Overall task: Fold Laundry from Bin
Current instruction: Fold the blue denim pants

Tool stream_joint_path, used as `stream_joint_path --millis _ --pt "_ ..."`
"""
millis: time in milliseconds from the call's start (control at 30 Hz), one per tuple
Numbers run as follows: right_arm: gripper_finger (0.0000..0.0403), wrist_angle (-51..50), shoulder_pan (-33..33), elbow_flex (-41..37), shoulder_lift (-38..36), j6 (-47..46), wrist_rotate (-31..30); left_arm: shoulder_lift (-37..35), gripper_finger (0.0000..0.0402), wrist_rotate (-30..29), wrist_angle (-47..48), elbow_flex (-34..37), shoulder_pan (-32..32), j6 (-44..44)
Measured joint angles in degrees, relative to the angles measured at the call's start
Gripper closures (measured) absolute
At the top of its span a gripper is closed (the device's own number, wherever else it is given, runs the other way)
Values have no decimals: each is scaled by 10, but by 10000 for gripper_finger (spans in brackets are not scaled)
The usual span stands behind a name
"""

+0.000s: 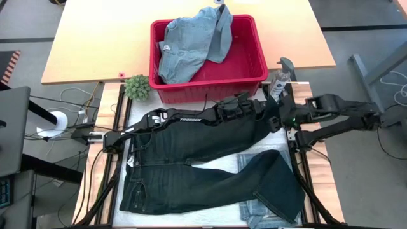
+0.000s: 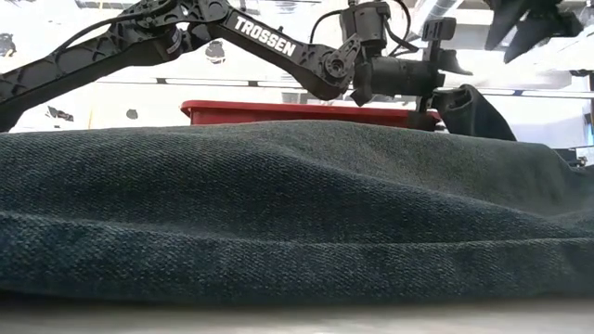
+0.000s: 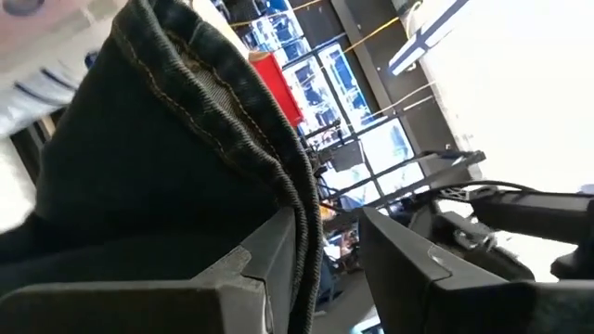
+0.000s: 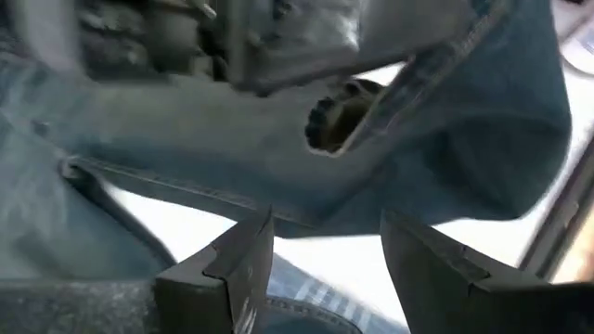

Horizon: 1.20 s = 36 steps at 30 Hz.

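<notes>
The hem (image 4: 360, 122) should be worked by my right gripper while my left gripper moves back toward the waist, because my left arm reaches across the trousers to the bunched leg end (image 2: 477, 112).
Long dark trousers (image 1: 203, 165) lie spread over the table, filling the front of the low view (image 2: 278, 204). My left arm reaches across them toward the table's right. Its gripper (image 1: 275, 113) (image 3: 325, 223) is open at a raised leg end (image 2: 473, 111). My right gripper (image 4: 325, 232) (image 2: 524, 32) hangs open above the table's right side, nothing between its fingers. The red bin (image 1: 248, 63) stands at the far edge with a light blue denim piece (image 1: 191, 44) draped over its rim. Another light blue denim piece (image 1: 261, 213) shows from under the trousers near the front. My left gripper has its fingers apart, coming nearly level from the table's left. The stitched hem (image 3: 295, 176) of the trouser leg drapes over and against one finger (image 3: 269, 255). The other finger (image 3: 418, 260) stands clear of the cloth. The leg end bunches up above the table.
A small green plant (image 1: 137, 87) stands by the bin's left near corner. A small bottle-like object (image 1: 280, 83) stands to the right of the bin. The wooden table top (image 1: 95, 38) stretches behind and to the left of the bin.
</notes>
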<state>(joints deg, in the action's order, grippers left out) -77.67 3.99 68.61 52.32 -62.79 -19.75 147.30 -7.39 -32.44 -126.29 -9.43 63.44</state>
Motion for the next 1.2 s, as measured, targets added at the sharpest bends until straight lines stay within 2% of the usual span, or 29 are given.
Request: stream_joint_path --millis 233,367,567,733,800,900,933,1200 --pt "178 -2 59 -49 64 -112 -63 0 294 42 0 0 10 -6" --pt "178 -3 71 -51 103 -139 -75 0 294 76 0 0 13 -22" --pt "189 -42 80 -51 145 -208 -76 0 294 83 15 0 14 -5" --pt "239 -53 86 -50 152 -243 -76 0 294 113 25 0 14 0" --pt "280 -55 87 -50 152 -244 -72 0 294 120 26 0 14 -7" --pt "367 -55 92 -50 152 -241 -65 0 294 124 26 0 14 -13" --pt "381 -55 92 -50 152 -236 -63 0 294 126 24 0 14 -13" --pt "387 -68 92 -47 143 -233 -46 0 294 183 19 0 12 -17"
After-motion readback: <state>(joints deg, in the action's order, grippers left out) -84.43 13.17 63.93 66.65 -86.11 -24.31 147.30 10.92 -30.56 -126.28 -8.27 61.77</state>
